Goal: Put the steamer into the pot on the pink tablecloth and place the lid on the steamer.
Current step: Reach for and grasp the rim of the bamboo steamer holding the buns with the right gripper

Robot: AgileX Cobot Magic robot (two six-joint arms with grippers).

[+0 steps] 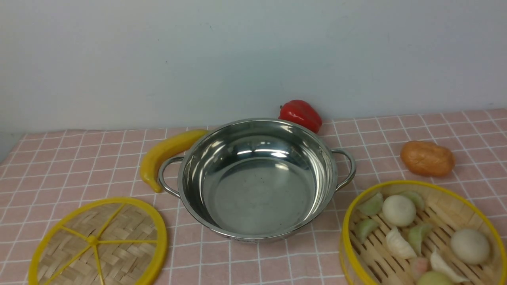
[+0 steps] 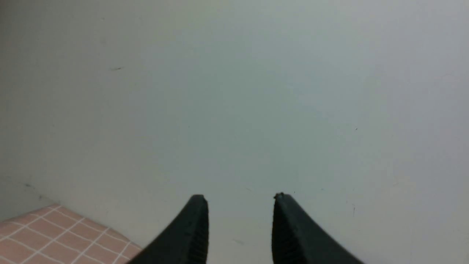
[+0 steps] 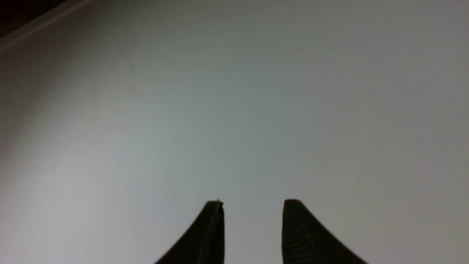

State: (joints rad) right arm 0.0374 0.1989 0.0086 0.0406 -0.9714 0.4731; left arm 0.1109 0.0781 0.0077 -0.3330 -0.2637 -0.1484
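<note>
My gripper will lift the steamer by its rim, and the buns and dumplings (image 1: 408, 232) should stay in place and come along, because they sit low inside the steamer's raised side (image 1: 350, 260).
The shiny steel pot (image 1: 257, 182) stands empty in the middle of the pink tablecloth (image 1: 71, 166), its two loop handles out to the sides. The steamer (image 1: 424, 237), a yellow-rimmed slatted basket with white buns and pale green dumplings, sits at the front right. The flat woven lid (image 1: 99, 243) lies at the front left. Neither arm shows in the front view. My left gripper (image 2: 240, 198) is open with nothing between its dark fingers, facing the pale wall. My right gripper (image 3: 253, 203) is open and empty too, also facing the wall.
A yellow banana (image 1: 166, 152) lies against the pot's left handle. A red pepper (image 1: 301, 114) sits behind the pot by the wall. An orange-brown potato-like thing (image 1: 427, 158) rests behind the steamer. A corner of the cloth (image 2: 55, 234) shows in the left wrist view.
</note>
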